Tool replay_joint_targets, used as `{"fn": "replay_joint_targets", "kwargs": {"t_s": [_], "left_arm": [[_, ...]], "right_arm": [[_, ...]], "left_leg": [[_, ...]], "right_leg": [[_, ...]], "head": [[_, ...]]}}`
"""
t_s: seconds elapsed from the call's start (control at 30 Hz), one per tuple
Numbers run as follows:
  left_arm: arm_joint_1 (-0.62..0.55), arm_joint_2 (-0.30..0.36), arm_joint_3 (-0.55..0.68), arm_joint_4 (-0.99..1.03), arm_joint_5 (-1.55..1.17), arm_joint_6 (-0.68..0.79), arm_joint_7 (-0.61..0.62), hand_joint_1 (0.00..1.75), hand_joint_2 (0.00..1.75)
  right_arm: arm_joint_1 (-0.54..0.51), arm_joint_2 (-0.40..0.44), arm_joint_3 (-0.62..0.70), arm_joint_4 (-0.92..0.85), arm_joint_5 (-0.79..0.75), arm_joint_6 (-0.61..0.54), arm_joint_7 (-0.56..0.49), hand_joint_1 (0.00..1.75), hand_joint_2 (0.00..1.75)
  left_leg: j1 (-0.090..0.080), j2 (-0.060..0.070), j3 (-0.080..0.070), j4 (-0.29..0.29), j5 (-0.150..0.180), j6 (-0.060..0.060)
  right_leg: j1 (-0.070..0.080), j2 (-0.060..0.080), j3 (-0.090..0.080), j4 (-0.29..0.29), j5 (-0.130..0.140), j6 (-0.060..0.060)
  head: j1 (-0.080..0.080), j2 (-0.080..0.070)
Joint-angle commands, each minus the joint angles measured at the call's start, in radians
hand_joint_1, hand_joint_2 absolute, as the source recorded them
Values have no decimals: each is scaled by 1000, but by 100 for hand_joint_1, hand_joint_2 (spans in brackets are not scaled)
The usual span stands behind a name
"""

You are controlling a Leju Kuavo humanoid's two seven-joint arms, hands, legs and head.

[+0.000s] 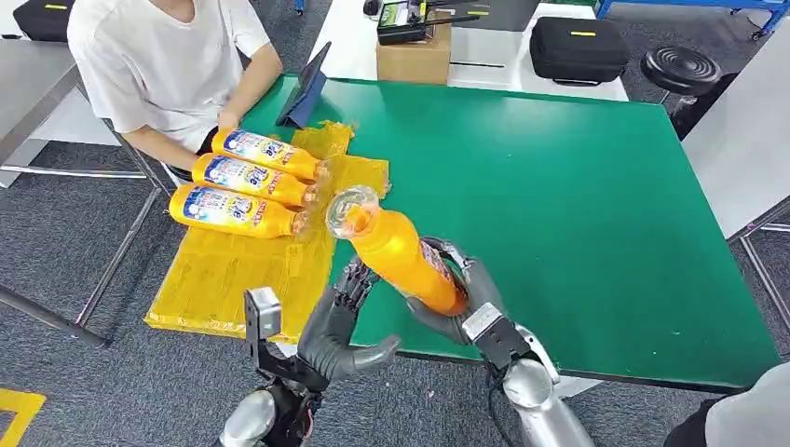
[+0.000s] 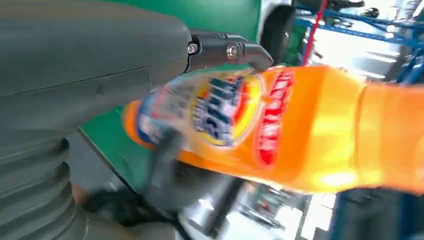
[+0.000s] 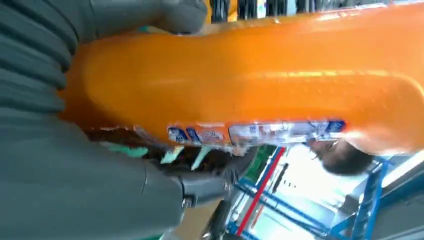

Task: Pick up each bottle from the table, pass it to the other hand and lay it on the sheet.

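I expect the tilted bottle to stay in place when I lay it beside the bottles on the sheet, because they lie side by side with their labels up.
My right hand grips the base end of an orange bottle over the front edge of the green table. The bottle tilts, its clear cap pointing up and toward the yellow sheet. My left hand is just left of it with fingers spread, their tips close under the bottle's side. In the left wrist view the bottle's label lies very near the forefinger. In the right wrist view the bottle lies across the hand. Three more orange bottles lie side by side on the sheet.
A person sits at the table's far left corner, one hand at the farthest lying bottle. A dark tablet leans behind the sheet. Beyond the table stand a cardboard box, a black case and a stool.
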State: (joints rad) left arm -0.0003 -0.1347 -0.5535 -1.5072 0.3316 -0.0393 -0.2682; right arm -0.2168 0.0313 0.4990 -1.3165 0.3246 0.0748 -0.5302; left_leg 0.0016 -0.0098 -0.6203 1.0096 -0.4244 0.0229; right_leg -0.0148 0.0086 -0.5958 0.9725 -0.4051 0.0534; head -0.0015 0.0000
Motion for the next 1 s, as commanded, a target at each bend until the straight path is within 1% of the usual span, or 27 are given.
{"fn": "replay_joint_targets", "kwargs": {"t_s": [0.03,0.07,0.13,0.17,0.2,0.27,0.3,0.37,0.4,0.43,0.47,0.5,0.57,0.6,0.63,0.67,0.7,0.77,0.8,0.83,0.87,0.9,0.93,1.0], "left_arm": [[-19,15,-25,1,27,-10,9,0,175],[-19,15,-25,1,27,-10,9,0,175],[-21,17,-27,3,30,-9,8,0,175],[-21,17,-27,3,30,-9,8,0,175],[-21,17,-28,3,34,-8,3,0,175],[-24,18,-35,1,37,-8,-1,0,175],[-25,23,-46,-3,36,-11,-2,0,175],[-32,32,-63,-1,36,-22,-5,0,175],[-22,22,-55,9,100,-50,24,0,175],[-32,34,-61,22,52,-8,2,0,175],[-35,34,-61,33,37,13,-7,0,175],[-43,32,-61,55,30,33,-10,0,175],[-51,28,-62,74,2,80,-22,0,175],[-51,28,-62,74,2,80,-22,0,175],[-49,23,-59,80,-5,105,-20,0,175],[-48,20,-57,81,0,118,-9,0,175],[-47,18,-55,82,13,116,-2,0,175],[-46,22,-57,75,61,113,12,0,175],[-46,20,-54,73,61,119,8,0,175],[-45,13,-46,70,76,134,4,0,175],[-43,0,-27,68,86,172,-3,0,175],[-47,2,-29,66,85,193,-3,0,175],[-33,-12,-23,52,98,202,-2,0,175],[-24,-17,-36,37,100,218,2,0,175]], "right_arm": [[-37,-2,93,100,6,-2,-14,175,175],[-37,-2,93,100,6,-2,-14,175,175],[-38,-6,93,98,6,-2,-13,175,175],[-38,-6,93,98,6,-2,-13,175,175],[-39,-7,96,97,6,-2,-12,175,175],[-40,-5,100,99,4,-2,-13,175,175],[-45,-5,108,102,5,-2,-13,175,175],[-54,-8,116,103,6,-3,-14,175,175],[-64,-15,125,101,10,-4,-14,175,175],[-72,-20,128,102,17,-10,-9,175,175],[-74,-22,130,100,17,-10,-9,175,175],[-75,-29,133,94,14,-7,-2,175,175],[-81,-45,147,91,24,-4,14,175,175],[-81,-45,147,91,24,-4,14,175,175],[-78,-50,149,91,29,-9,18,175,175],[-74,-53,154,89,32,-11,20,175,175],[-73,-54,156,90,33,-13,19,175,175],[-74,-50,166,96,29,-15,19,175,175],[-72,-47,163,96,23,-14,18,175,175],[-73,-43,165,99,13,-9,17,175,175],[-77,-44,173,105,14,-8,19,175,175],[-81,-47,182,113,26,-15,34,175,175],[-83,-55,196,118,56,-34,43,175,175],[-87,-48,201,133,33,-18,25,175,175]], "left_leg": [[1,1,5,-1,-1,-1],[0,1,6,-1,-2,-2],[0,1,2,-1,-1,-1],[0,2,5,-1,-2,-1],[0,1,3,-1,-1,-1],[0,1,6,-1,-2,-2],[0,1,4,-1,-1,-1],[0,2,8,-1,-3,-2],[0,2,4,-1,-1,-1],[0,2,5,-1,-2,-1],[0,1,3,-1,-1,-1],[0,2,5,-1,-1,-1],[0,1,3,-1,0,-1],[0,1,5,-1,-1,-1],[0,0,2,-1,0,-1],[0,1,5,-1,-1,-1],[0,0,2,-1,0,-1],[0,0,5,-1,-1,-1],[0,1,3,-1,0,-1],[0,0,1,-1,0,-1],[0,1,5,-1,-2,-1],[0,1,2,-1,0,-1],[0,1,5,-1,-2,-1],[0,1,2,-1,0,-1]], "right_leg": [[1,0,5,-1,-1,-2],[1,0,6,0,-2,-3],[1,0,2,-1,0,-1],[1,0,5,-1,-1,-2],[1,0,3,-1,-1,-2],[1,0,6,0,-2,-3],[1,0,3,0,-1,-2],[1,0,7,0,-3,-3],[1,0,3,0,-1,-2],[1,0,5,0,-2,-2],[0,0,2,0,-1,-1],[1,0,4,0,-1,-2],[0,0,3,-1,0,-1],[1,0,4,-1,-1,-2],[0,0,2,-1,0,-1],[0,-1,5,-1,-1,-2],[0,-1,2,-1,0,-1],[1,-1,5,-1,-1,-2],[0,0,2,-1,0,-1],[0,0,1,-1,0,-1],[1,0,5,-1,-2,-2],[0,0,2,-1,0,-1],[1,0,5,-1,-2,-2],[1,0,2,-1,0,-1]], "head": [[0,0],[0,0],[0,0],[0,0],[0,0],[0,0],[0,0],[0,0],[0,0],[0,0],[0,0],[0,0],[0,0],[0,0],[0,0],[0,0],[0,0],[0,0],[0,0],[0,0],[0,0],[0,0],[0,0],[0,0]]}}
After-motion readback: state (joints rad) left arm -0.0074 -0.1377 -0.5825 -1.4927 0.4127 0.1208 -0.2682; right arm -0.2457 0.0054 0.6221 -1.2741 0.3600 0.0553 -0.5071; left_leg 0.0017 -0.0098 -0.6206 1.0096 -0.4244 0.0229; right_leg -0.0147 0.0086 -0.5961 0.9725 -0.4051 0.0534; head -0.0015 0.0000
